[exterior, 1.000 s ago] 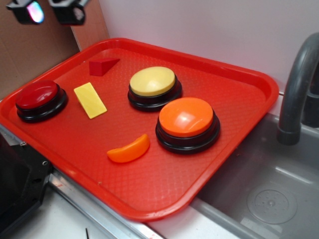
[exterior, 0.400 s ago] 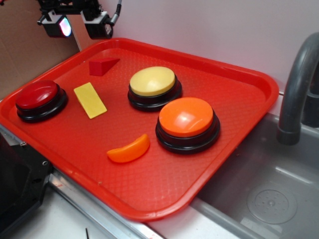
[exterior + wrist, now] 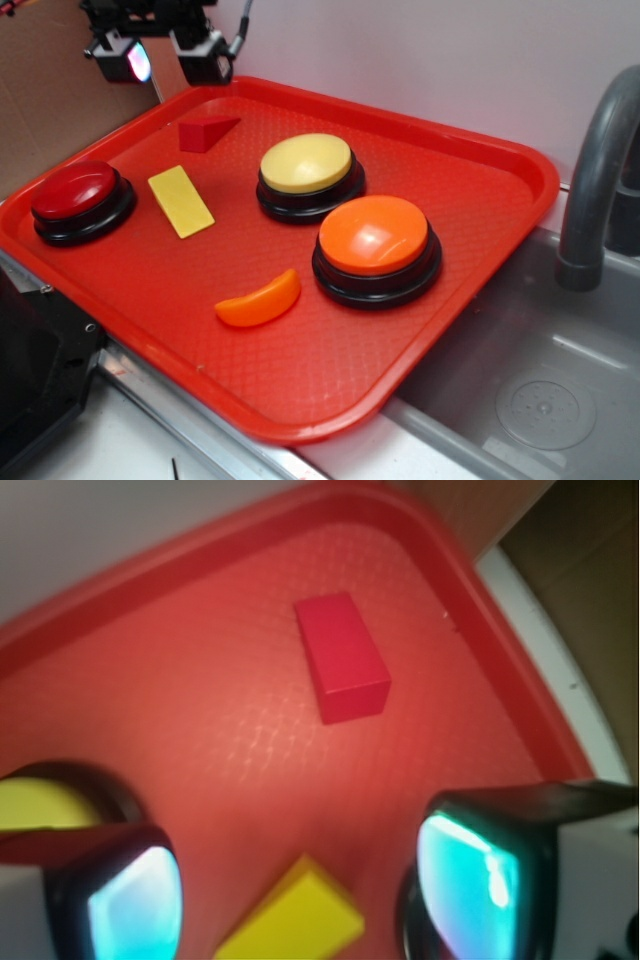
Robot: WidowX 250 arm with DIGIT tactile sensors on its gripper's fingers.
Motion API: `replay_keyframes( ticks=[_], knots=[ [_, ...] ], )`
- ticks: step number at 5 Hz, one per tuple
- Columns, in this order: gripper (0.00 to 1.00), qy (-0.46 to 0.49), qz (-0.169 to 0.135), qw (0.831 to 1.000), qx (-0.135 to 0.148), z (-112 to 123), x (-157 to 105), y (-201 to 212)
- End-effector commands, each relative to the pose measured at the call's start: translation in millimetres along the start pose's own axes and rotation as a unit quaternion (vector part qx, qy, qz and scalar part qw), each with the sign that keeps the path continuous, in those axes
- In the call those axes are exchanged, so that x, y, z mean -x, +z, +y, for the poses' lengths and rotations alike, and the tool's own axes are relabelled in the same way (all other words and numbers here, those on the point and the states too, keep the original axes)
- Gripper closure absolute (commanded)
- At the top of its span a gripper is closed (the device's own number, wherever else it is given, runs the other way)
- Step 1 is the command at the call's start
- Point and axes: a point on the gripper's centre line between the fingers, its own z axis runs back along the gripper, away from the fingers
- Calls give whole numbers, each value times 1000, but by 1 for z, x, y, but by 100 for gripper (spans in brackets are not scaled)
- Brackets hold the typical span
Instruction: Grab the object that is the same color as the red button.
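Observation:
The wedge block lies ahead of the space between my gripper's open fingers, so next I go forward and come down around the wedge block before I close them.
A small dark red wedge block lies near the far left corner of the red tray. The red button, a dark red dome on a black base, sits at the tray's left edge. My gripper hangs open above the tray's far left rim, up and to the left of the wedge, holding nothing. In the wrist view the wedge lies ahead of the two fingers, and part of the yellow rectangle shows between them.
On the tray also lie a flat yellow rectangle, a yellow-domed button, an orange-domed button and an orange crescent. A grey faucet and sink are at the right. Brown cardboard stands behind the tray's left side.
My gripper has come down and to the right from the top left corner toward the tray's far left rim, closer to the wedge. Nothing on the tray has moved.

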Motion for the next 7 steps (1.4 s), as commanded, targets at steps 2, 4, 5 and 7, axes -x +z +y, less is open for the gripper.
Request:
replay_keyframes(
  ticks=[2,4,5,7],
  knots=[
    [0,7,-51,999,-9,7,-50,-54],
    [0,-21,-53,998,-1,16,-50,-42],
    [0,-19,-73,997,12,25,-46,-21],
    [0,-35,-101,994,30,35,-69,-28]
  ],
)
